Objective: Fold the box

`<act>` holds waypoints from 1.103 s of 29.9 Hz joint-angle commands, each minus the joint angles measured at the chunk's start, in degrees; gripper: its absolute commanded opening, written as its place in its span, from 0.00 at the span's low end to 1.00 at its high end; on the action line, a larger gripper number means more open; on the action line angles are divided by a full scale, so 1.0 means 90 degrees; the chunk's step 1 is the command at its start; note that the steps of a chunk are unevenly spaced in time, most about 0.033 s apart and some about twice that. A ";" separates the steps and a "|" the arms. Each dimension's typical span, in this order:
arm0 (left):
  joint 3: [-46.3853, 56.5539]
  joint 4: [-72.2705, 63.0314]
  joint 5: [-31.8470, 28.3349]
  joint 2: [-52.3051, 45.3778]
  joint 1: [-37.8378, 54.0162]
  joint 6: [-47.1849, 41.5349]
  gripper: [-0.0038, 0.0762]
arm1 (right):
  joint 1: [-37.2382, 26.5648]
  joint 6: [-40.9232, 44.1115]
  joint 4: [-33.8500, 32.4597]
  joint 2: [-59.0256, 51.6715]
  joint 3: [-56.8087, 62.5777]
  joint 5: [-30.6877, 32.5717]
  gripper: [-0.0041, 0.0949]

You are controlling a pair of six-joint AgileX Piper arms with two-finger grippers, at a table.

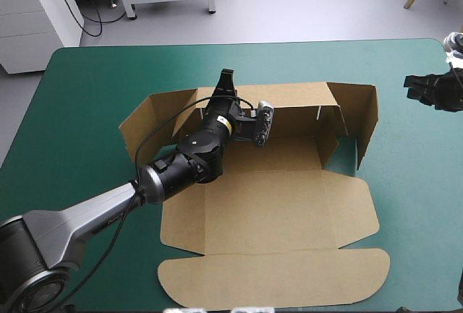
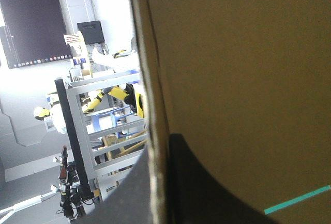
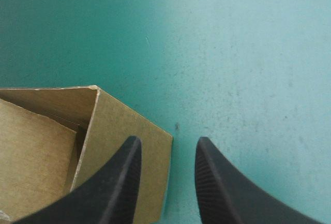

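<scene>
The spread lid (image 1: 272, 213) will drag along when I pull the box by its corner, because a crease (image 1: 265, 170) connects the lid to the box's near side.
The brown box (image 1: 275, 204) lies in the middle of the table with its back wall and side flaps raised and its lid flat toward the front edge. My left gripper (image 1: 226, 82) reaches over the back wall's top edge near its left end. In the left wrist view the board's edge (image 2: 155, 79) runs between the two black fingers, so my left gripper (image 2: 158, 151) is shut on the wall. My right gripper (image 1: 419, 89) hovers open at the table's right side, apart from the box. The right wrist view shows my right gripper (image 3: 166, 146) beside a raised flap's corner (image 3: 119, 125).
The teal-green cover (image 1: 87, 96) shows on every side of the box. The right flap (image 1: 367, 121) stands upright between the box floor and my right gripper. The table's right edge (image 1: 452, 67) runs close behind that gripper.
</scene>
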 commanded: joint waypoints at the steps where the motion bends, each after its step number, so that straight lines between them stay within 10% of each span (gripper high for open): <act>1: -0.0128 0.0294 0.0047 -0.0273 -0.0065 -0.0006 0.04 | -0.0048 -0.0261 0.0513 -0.0191 -0.0179 -0.0265 0.36; 17: 0.0483 0.1448 0.0765 -0.0287 -0.0694 -0.2008 0.04 | 0.0035 -0.0494 0.1075 0.0814 -0.1382 -0.0035 0.36; 33: 0.0499 0.1397 0.0883 -0.0287 -0.0751 -0.2169 0.04 | 0.1364 0.0483 -0.0292 0.2119 -0.3026 0.0274 0.36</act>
